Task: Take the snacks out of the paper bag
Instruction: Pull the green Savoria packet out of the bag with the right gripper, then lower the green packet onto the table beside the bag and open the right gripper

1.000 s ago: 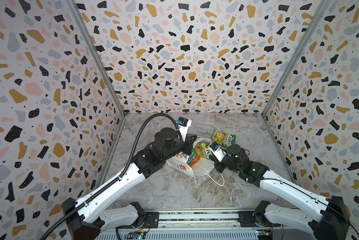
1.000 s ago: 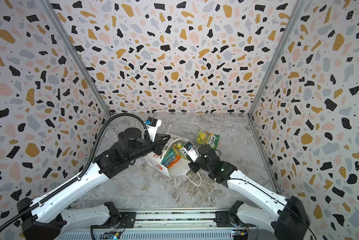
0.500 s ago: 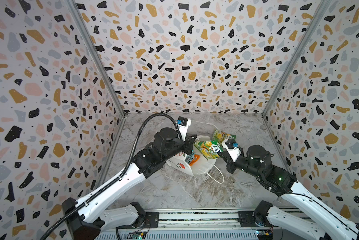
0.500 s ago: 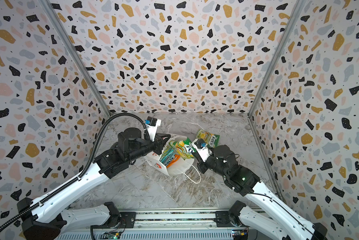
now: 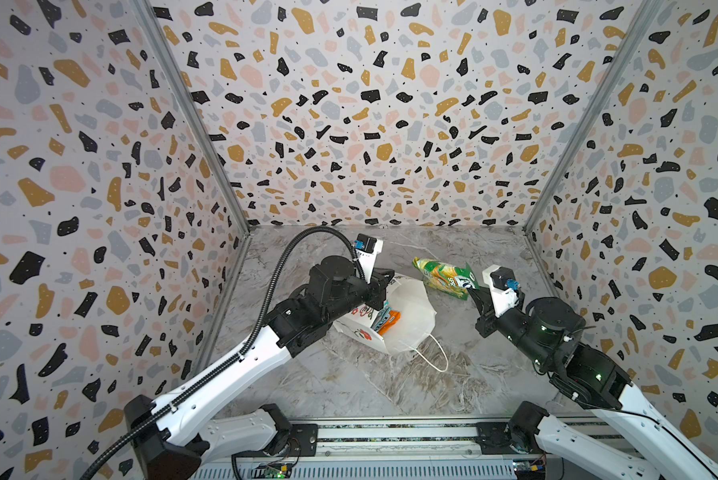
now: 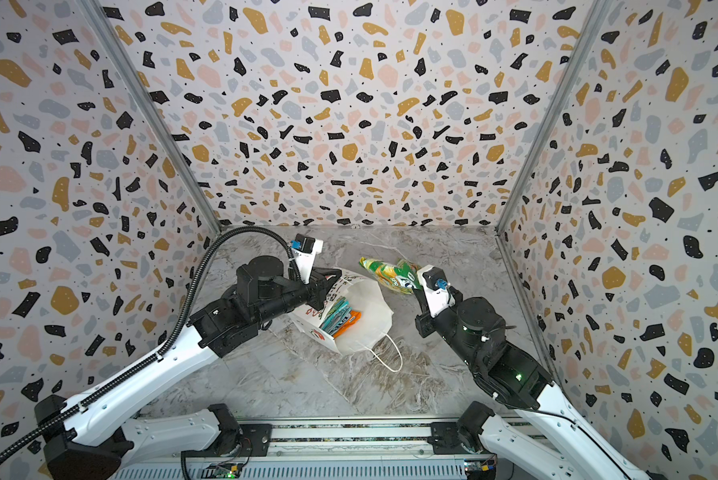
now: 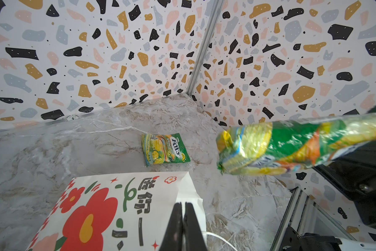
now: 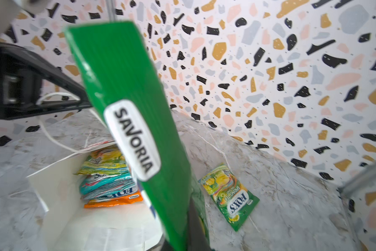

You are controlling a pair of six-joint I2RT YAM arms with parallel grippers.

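Observation:
The green-yellow packet (image 5: 442, 272) is clear of the bag and there is open marble in front (image 5: 453, 320) of the green packet, so the robot's right gripper should keep going down and let go there.
The white paper bag (image 5: 409, 328) (image 6: 365, 332) lies on its side with the red flower print (image 7: 89, 215) facing up and its mouth open towards my right arm. My left gripper (image 5: 386, 277) (image 7: 182, 205) is shut on the bag's upper rim. Inside it, snacks are stacked: a green-yellow (image 8: 104, 162), a teal (image 8: 108, 184) and an orange packet (image 8: 115, 199) (image 6: 343, 320). My right gripper (image 5: 476, 296) (image 8: 190, 219) is shut on another green-yellow packet (image 5: 448, 279) (image 6: 392, 276) (image 7: 291, 147), held in the air right of the bag. One more green packet (image 7: 164, 150) (image 8: 230, 195) lies flat on the table beyond it.
Terrazzo walls (image 5: 349, 124) close the marble table (image 5: 370, 386) on three sides. A metal rail (image 5: 390, 434) carrying both arm bases runs along the front edge. The bag's cord handle (image 5: 434, 359) trails on the table towards the front.
My right gripper has drawn the green-yellow packet out of the bag's mouth and carried it up and to the right. The left gripper and the bag have stayed in place.

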